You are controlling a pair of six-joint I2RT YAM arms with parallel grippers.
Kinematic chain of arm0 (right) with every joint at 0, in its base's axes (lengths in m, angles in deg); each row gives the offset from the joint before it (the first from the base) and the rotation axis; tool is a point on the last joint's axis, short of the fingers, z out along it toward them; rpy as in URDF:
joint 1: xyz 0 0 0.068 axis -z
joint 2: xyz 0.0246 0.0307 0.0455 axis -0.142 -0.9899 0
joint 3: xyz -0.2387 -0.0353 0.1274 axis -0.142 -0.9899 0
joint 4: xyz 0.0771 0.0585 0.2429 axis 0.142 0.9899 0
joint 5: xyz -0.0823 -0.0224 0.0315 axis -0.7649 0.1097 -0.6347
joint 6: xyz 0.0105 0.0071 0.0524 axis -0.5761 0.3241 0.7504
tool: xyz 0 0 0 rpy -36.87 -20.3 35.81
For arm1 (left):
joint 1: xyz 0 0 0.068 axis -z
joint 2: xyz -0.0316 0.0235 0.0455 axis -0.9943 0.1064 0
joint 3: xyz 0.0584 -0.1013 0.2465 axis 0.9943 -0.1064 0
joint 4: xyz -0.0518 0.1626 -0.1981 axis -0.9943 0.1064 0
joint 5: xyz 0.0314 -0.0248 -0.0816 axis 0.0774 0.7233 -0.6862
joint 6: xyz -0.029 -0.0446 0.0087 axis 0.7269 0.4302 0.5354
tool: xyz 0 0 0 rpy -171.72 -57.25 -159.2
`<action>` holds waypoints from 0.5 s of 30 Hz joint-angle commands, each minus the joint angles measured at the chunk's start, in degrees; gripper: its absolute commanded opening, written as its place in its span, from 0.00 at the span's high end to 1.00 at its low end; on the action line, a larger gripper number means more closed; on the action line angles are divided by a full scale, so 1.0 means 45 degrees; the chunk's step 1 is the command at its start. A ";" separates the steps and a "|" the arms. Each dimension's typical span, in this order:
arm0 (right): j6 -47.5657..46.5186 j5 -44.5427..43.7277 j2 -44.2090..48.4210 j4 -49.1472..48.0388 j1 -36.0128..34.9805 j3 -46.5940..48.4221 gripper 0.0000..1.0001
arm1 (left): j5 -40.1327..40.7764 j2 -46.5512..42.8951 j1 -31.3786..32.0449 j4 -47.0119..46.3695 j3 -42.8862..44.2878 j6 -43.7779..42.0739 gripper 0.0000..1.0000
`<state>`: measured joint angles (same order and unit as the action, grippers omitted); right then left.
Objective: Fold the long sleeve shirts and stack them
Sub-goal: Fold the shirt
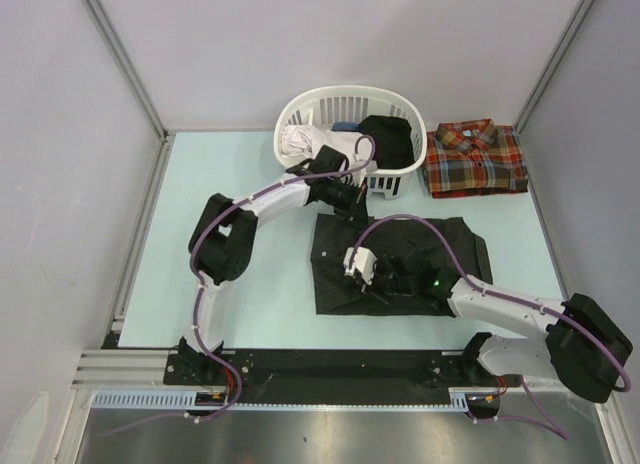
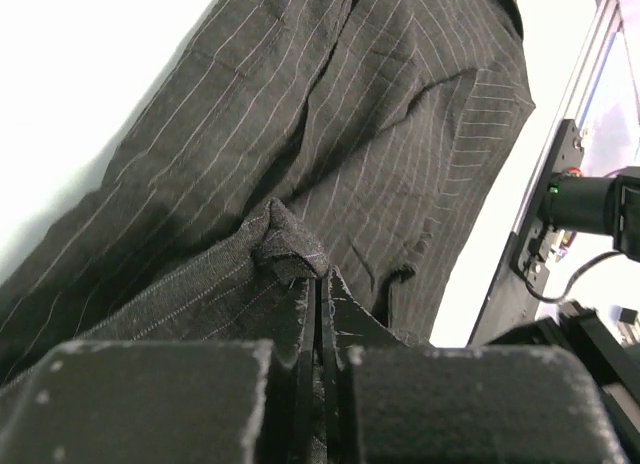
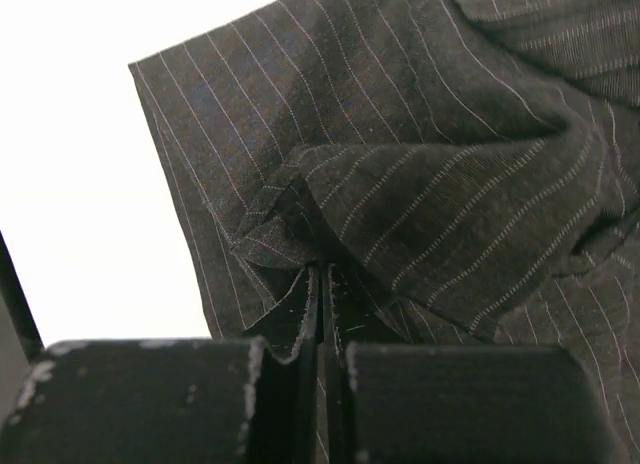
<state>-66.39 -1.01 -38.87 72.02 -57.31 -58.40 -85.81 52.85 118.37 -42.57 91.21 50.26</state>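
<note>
The robot's two grippers are pinching folds along one side of the black shirt [image 1: 326, 259], so the left gripper keeps pulling its fold toward the shirt's middle [image 1: 412, 240] until it lies flat.
The black pinstriped long sleeve shirt [image 1: 440, 246] lies partly folded on the table in the middle. My left gripper [image 1: 354, 212] is at its far left edge, shut on a pinched fold of the cloth [image 2: 290, 246]; in the left wrist view the left gripper [image 2: 320, 287] has its jaws together. My right gripper [image 1: 373, 290] is over the shirt's near left part, also shut on a fold of pinstriped cloth [image 3: 300, 199], as the right wrist view of the right gripper [image 3: 322, 276] shows. The plaid long sleeve shirt [image 1: 475, 160] lies folded at the back right.
A white laundry basket [image 1: 300, 112] stands at the back, just behind the left gripper, with white and black garments inside. Grey walls close off the table on three sides. The pale table top [image 1: 250, 284] shows to the left of the shirt.
</note>
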 commanded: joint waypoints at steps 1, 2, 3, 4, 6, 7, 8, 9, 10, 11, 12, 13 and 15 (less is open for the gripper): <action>-0.0796 0.0412 0.0460 0.0903 0.0334 0.0034 1.00 | 0.0381 0.0555 0.0345 -0.0281 0.1040 0.0453 1.00; -0.0875 0.0529 0.0441 0.1137 0.0413 0.0111 1.00 | 0.0439 0.0691 0.0423 -0.0280 0.1061 0.0453 1.00; -0.0953 0.0646 0.0421 0.1622 0.0471 0.0132 1.00 | 0.0479 0.0751 0.0463 -0.0261 0.1080 0.0434 1.00; -0.0993 0.0763 0.0440 0.1821 0.0511 0.0151 1.00 | 0.0498 0.0809 0.0521 -0.0261 0.1100 0.0414 1.00; -0.1149 0.0745 0.0518 0.2172 0.0628 0.0054 1.00 | 0.0576 0.0946 0.0658 -0.0241 0.1081 0.0355 1.00; -0.1226 0.0822 0.0654 0.2252 0.0648 0.0015 1.00 | 0.0577 0.1005 0.0697 -0.0241 0.1100 0.0355 1.00; -0.1363 0.0843 0.0694 0.2330 0.0648 -0.0024 1.00 | 0.0577 0.1063 0.0813 -0.0241 0.1139 0.0355 1.00; -0.1403 0.0785 0.0714 0.2369 0.0648 -0.0063 1.00 | 0.0635 0.1160 0.0872 -0.0241 0.1159 0.0355 1.00; -0.1461 0.0745 0.0617 0.2408 0.0686 -0.0044 1.00 | 0.0655 0.1219 0.0912 -0.0241 0.1159 0.0375 1.00; -0.1539 0.0706 0.0558 0.2525 0.0725 -0.0063 1.00 | 0.0713 0.1259 0.1009 -0.0261 0.1159 0.0355 1.00; -0.1559 0.0687 0.0461 0.2603 0.0803 -0.0006 1.00 | 0.0791 0.1394 0.1048 -0.0299 0.1159 0.0355 1.00; -0.1598 0.0822 0.0286 0.2701 0.0939 0.0014 1.00 | 0.0849 0.1473 0.1049 -0.0300 0.1197 0.0355 1.00; -0.1657 0.1038 0.0187 0.2896 0.1233 0.0073 1.00 | 0.0850 0.1668 0.1068 -0.0319 0.1275 0.0394 1.00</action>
<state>-72.25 2.03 -37.48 81.96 -53.79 -58.60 -82.60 57.94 121.83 -44.32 94.88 51.02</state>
